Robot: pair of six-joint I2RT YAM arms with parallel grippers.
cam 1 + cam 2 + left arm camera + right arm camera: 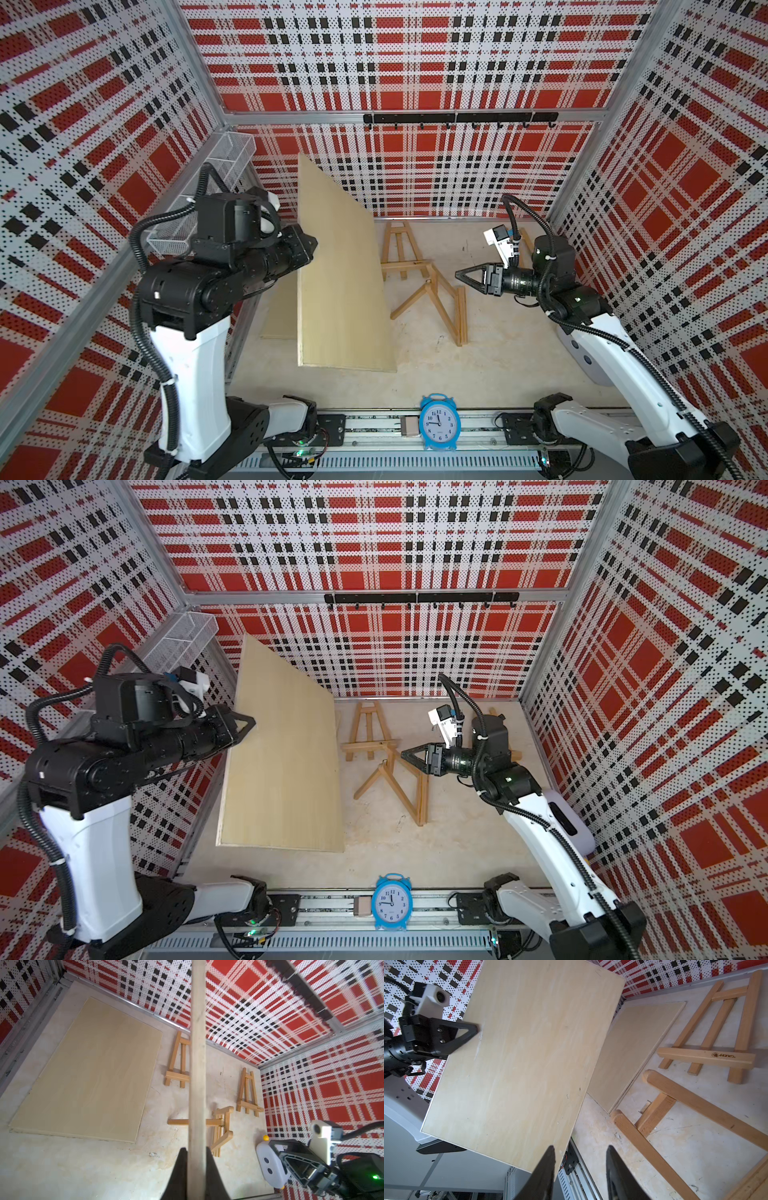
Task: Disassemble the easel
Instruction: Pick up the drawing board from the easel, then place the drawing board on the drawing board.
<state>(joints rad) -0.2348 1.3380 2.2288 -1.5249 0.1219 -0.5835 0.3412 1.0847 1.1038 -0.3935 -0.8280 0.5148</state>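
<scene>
The second board (88,1076) lies flat and clear below the held board (342,276), so my left gripper should keep lowering the held board and let go of it low over the second board.
My left gripper (306,246) (196,1151) is shut on the edge of a pale wooden board (340,270) (282,762) (525,1053). It holds the board up on edge, tilted above the table. To the board's right, a wooden easel (440,303) (395,783) (220,1126) lies collapsed on the table, its legs splayed. Just right of this easel hovers my right gripper (462,279) (405,755) (580,1150), open, with nothing between its fingers.
A second board (280,311) (89,1070) lies flat under the held one. Two small easels (401,249) (248,1091) lie at the back. A blue alarm clock (439,422) stands at the front edge, a white device (270,1165) at the right, and a mesh basket (224,158) hangs on the left wall.
</scene>
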